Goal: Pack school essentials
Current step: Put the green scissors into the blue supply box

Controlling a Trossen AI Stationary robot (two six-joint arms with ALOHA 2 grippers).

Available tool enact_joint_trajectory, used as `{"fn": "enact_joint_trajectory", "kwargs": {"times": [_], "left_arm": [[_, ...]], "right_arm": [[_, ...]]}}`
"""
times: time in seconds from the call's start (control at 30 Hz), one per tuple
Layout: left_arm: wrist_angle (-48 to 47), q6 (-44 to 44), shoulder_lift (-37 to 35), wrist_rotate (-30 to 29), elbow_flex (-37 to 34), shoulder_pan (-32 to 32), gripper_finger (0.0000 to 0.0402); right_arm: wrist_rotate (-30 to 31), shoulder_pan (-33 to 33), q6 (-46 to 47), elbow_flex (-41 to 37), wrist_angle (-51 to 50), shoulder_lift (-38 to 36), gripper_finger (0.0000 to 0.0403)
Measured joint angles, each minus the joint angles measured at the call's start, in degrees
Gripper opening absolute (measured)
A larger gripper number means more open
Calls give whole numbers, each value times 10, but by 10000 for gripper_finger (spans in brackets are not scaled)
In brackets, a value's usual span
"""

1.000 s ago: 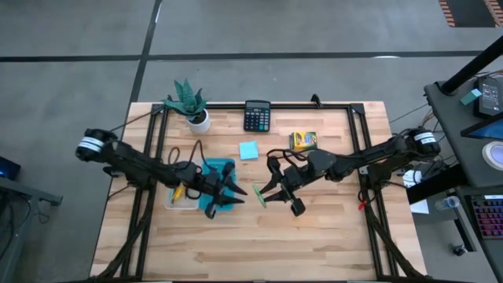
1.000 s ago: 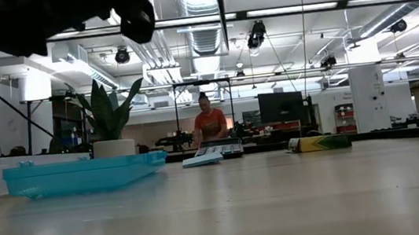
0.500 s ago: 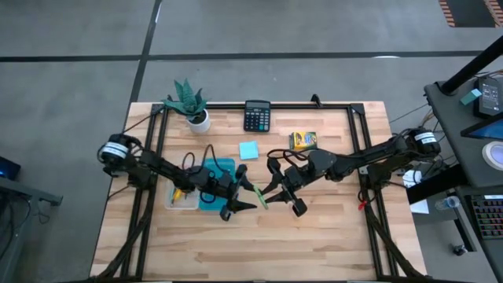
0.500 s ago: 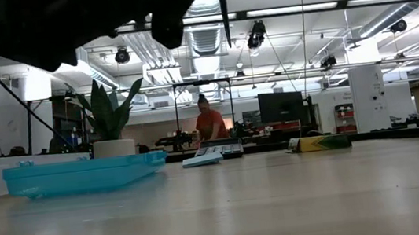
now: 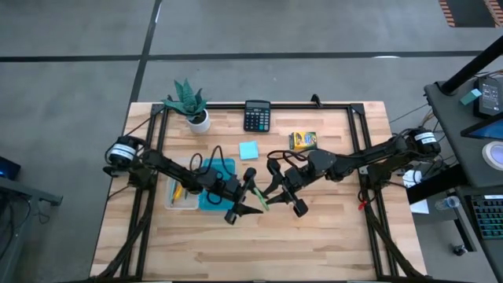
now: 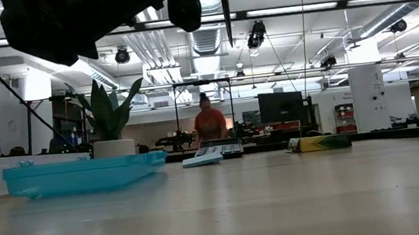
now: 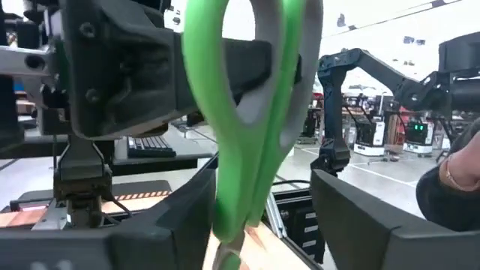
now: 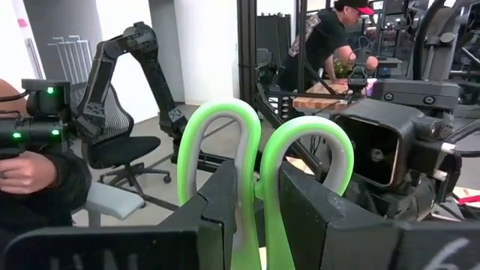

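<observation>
The robot's right gripper is holding the scissors far away from the clear box (image 5: 180, 198), so the left gripper should grip the scissors' lower handles (image 7: 244, 196) before the right gripper opens.
Green-handled scissors (image 5: 263, 200) stand upright above mid-table, loops up (image 8: 259, 150), the blades tapering downward (image 6: 225, 29). My right gripper (image 5: 273, 196) is shut on them, reaching in from the table's right. My left gripper (image 5: 255, 194) comes from the left and is open. Its two fingers (image 7: 180, 225) stand on either side of the handles (image 7: 247, 112), with a gap showing on each side. A light-blue sticky-note pad (image 5: 249, 150) and a yellow crayon box (image 5: 302, 141) lie flat on the table farther back. My right gripper pinches the scissors between its two fingers (image 8: 217, 217) at the loops of the green handles (image 8: 259, 202). The fingers come about level from the table's right. The scissors are lifted clear of the table and upright, loops above the fingers.
A clear box (image 5: 182, 195) with yellow and orange items inside sits left of centre, and its teal lid (image 5: 216, 181) lies beside it. A potted plant (image 5: 190, 102) and a calculator (image 5: 257, 115) stand at the far edge. A person (image 6: 210, 124) is in the room behind.
My left gripper has moved from over the teal lid toward the table's right. It has come up to the scissors, so that its fingers now stand around the handles. My right gripper and the scissors have kept still.
</observation>
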Motion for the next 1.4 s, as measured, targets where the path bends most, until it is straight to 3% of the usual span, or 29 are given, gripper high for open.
{"fn": "enact_joint_trajectory", "kwargs": {"times": [0.33, 0.8, 1.13, 1.4], "left_arm": [[0, 2, -1, 2, -3, 2, 89], [0, 2, -2, 3, -3, 1, 21], [-2, 3, -2, 3, -4, 1, 20], [0, 3, -2, 2, -6, 1, 20]], "right_arm": [[-3, 0, 0, 0, 0, 0, 73], [7, -1, -1, 1, -2, 0, 115], [7, -3, 8, 1, -16, 0, 139], [9, -5, 19, 1, -24, 0, 203]]}}
